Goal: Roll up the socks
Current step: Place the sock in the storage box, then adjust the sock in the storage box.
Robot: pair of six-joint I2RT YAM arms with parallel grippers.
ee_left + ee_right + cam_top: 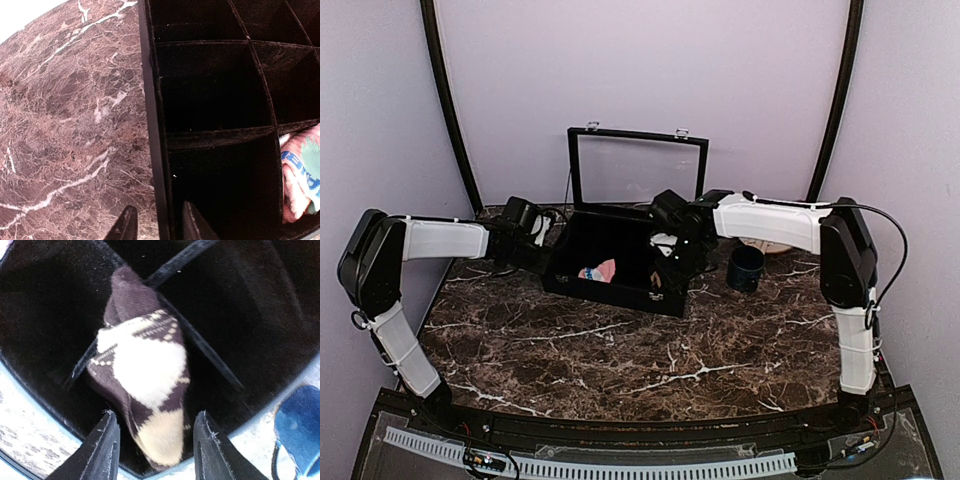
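Observation:
My right gripper should close and push the sock down into its compartment, because the brown sock's dark end sticks up over the box's divider.
The pink sock with teal and white patches lies bunched in a front compartment of the black divided box; it also shows in the left wrist view. The dark brown argyle sock is rolled and draped over a divider in the box's right part. My right gripper is open, its fingers on either side of the sock's lower end with gaps on both sides. My left gripper is open and empty, its fingers straddling the box's left wall.
The box's glass lid stands open at the back. A dark blue cup stands right of the box and shows in the right wrist view. A pale dish lies behind the right arm. Marble tabletop lies in front.

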